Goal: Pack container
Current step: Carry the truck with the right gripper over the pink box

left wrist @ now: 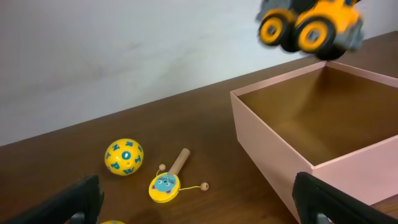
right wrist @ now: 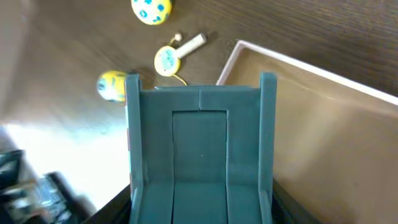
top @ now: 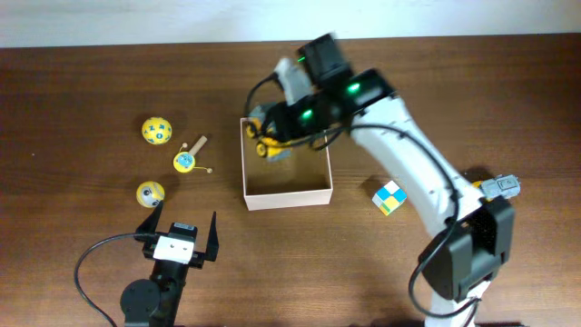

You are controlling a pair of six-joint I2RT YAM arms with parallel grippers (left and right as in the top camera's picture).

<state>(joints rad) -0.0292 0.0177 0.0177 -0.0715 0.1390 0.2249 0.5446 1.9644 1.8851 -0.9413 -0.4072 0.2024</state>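
My right gripper should square up the yellow toy truck point(top: 271, 147), which hangs slanted to the container's sides, and lower it along the container's side point(top: 246, 165) nearest the rattle drum.
The container point(top: 288, 194) is a square shallow box with pale walls and a tan floor, mid-table; it also shows in the left wrist view point(left wrist: 267, 134) and the right wrist view point(right wrist: 348, 81). My right gripper point(top: 272, 138) is shut on a yellow toy truck point(top: 270, 145) with a grey-teal tipper bed point(right wrist: 199, 155) and holds it above the container's far left part. The truck's wheels show in the left wrist view point(left wrist: 311, 28). My left gripper point(top: 178, 238) is open and empty near the front edge, left of the container.
Left of the container lie a yellow ball with blue letters point(top: 156, 130), a yellow rattle drum with a wooden handle point(top: 186, 161) and another yellow ball point(top: 150, 193). A checkered cube point(top: 388, 196) lies right of the container.
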